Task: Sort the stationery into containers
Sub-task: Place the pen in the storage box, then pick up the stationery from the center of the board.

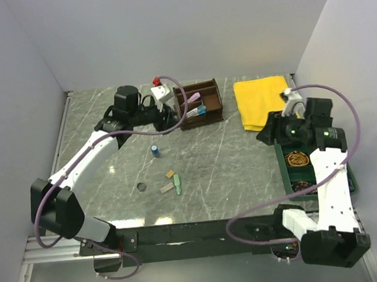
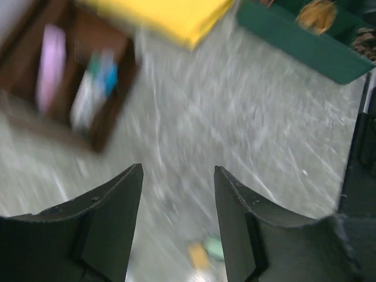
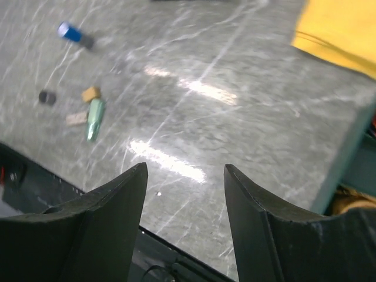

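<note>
The blue-capped bottle (image 1: 155, 151) is standing upright, away from the erasers. My open left gripper should keep going toward the bottle until its fingers are on both sides of the blue cap (image 1: 154, 147).
The brown wooden organiser (image 1: 200, 104) stands at the back centre and holds a pink item (image 2: 50, 67) and white pens with blue and green caps (image 2: 94, 88). My left gripper (image 1: 167, 122) hovers just left of it, open and empty; it also shows in the left wrist view (image 2: 178, 170), which is blurred. A blue-capped bottle (image 1: 155, 150) stands upright mid-table, and a tan eraser (image 1: 169, 174), a green highlighter (image 1: 177, 184) and a beige eraser (image 1: 166, 189) lie together a little way from it. The dark green tray (image 1: 289, 175) with coiled bands sits at the right. My right gripper (image 1: 268, 135), open and empty, hangs by the tray's far left corner.
A folded yellow cloth (image 1: 262, 100) lies at the back right between organiser and tray. A small black ring (image 1: 142, 186) lies left of the erasers. The right wrist view shows the bottle (image 3: 71, 32), ring (image 3: 47, 97), erasers (image 3: 90, 93) and the table's near edge.
</note>
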Controlling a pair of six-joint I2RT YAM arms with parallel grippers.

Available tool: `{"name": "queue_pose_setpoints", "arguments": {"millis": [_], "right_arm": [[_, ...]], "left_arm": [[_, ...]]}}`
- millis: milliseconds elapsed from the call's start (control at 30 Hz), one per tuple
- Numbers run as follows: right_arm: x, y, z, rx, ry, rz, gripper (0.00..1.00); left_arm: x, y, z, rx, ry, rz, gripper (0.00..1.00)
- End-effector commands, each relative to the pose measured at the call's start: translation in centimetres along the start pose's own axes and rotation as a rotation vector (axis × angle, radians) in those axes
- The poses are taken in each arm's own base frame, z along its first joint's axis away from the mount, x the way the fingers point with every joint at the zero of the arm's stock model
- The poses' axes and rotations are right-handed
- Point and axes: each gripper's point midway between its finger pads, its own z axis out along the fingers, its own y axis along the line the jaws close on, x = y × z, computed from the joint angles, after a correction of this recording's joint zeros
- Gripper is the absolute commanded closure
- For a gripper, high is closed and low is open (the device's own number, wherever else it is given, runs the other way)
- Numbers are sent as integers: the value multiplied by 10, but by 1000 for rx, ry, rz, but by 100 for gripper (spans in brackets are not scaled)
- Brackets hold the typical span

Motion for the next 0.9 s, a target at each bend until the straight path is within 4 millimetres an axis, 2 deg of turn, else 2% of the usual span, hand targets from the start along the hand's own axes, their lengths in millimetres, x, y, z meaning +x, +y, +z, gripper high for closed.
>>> {"name": "queue_pose_setpoints", "arguments": {"millis": [0, 33, 100, 133, 200, 267, 300, 333, 367, 500, 867], "right_arm": [[-26, 15, -1, 12, -76, -139, 37], [-28, 17, 1, 14, -81, -78, 37], [-30, 22, 11, -1, -92, -51, 38], [-30, 25, 15, -4, -87, -31, 39], [-31, 39, 26, -36, -62, -78, 39], [-39, 44, 32, -49, -61, -108, 39], [-42, 47, 34, -58, -62, -115, 39], [-44, 47, 35, -61, -63, -117, 39], [-47, 49, 37, -69, -60, -118, 39], [-47, 51, 42, -90, -63, -125, 39], [-47, 54, 44, -104, -69, -135, 39]], "left_arm": [[113, -3, -40, -310, 380, -527, 43], [114, -2, -48, -353, 379, -531, 42], [135, 7, -58, -452, 398, -512, 42], [138, 11, -62, -482, 396, -490, 42], [151, 27, -68, -548, 431, -422, 41], [165, 40, -69, -579, 494, -390, 41], [163, 45, -69, -587, 502, -391, 42], [172, 49, -65, -575, 539, -367, 42], [172, 53, -64, -574, 546, -352, 42], [166, 64, -55, -572, 539, -334, 42], [193, 70, -43, -531, 660, -365, 48]]}}
